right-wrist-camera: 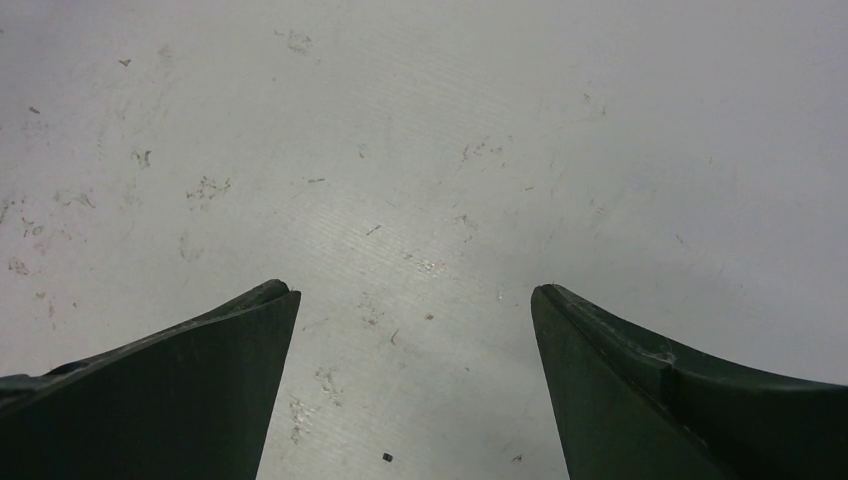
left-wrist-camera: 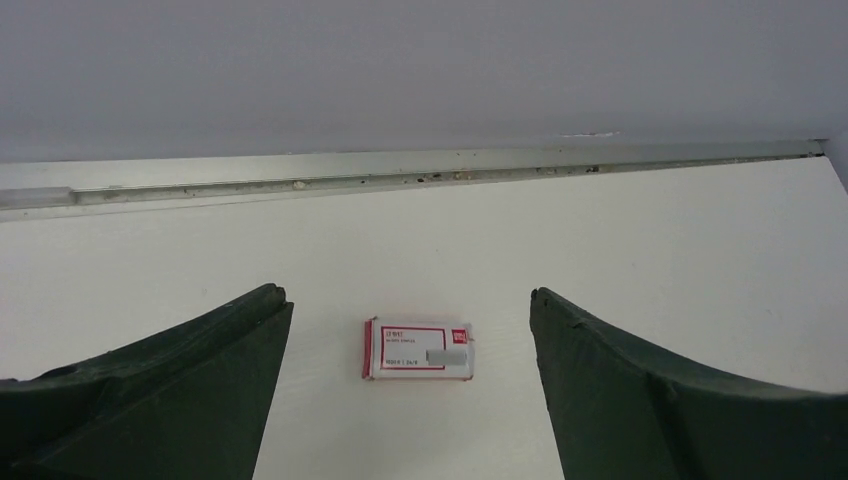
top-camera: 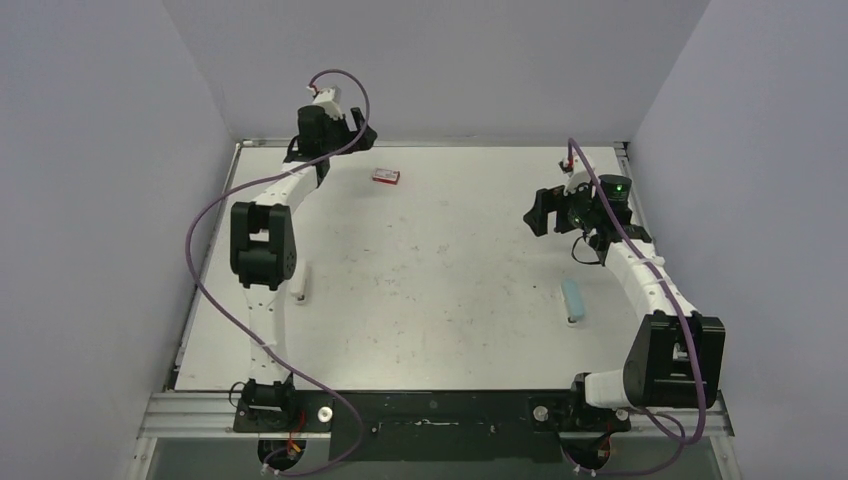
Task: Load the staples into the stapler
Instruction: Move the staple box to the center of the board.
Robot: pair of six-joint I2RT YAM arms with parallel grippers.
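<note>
I should use my left gripper to bring the box of staples (top-camera: 386,176) to the table's middle (top-camera: 430,280) before both grippers work on it, because it lies near the back rail, far from my right gripper.
A small flat red-and-white box (top-camera: 387,176) of staples lies closed at the back of the table. In the left wrist view the box (left-wrist-camera: 418,350) lies on the table between and just beyond the fingertips, with a grey patch on its lid. No loose staples show. My left gripper (top-camera: 338,148) (left-wrist-camera: 408,296) hangs open above it, touching nothing. A light blue stapler (top-camera: 573,300) lies on the right side of the table. My right gripper (top-camera: 558,222) (right-wrist-camera: 415,290) is open over bare scuffed table behind the stapler, which does not show in its wrist view.
A metal rail (left-wrist-camera: 400,180) runs along the table's back edge, just beyond the box, with the grey wall behind it. A small white piece (top-camera: 298,292) lies by the left arm's elbow. Grey walls close in the left and right sides.
</note>
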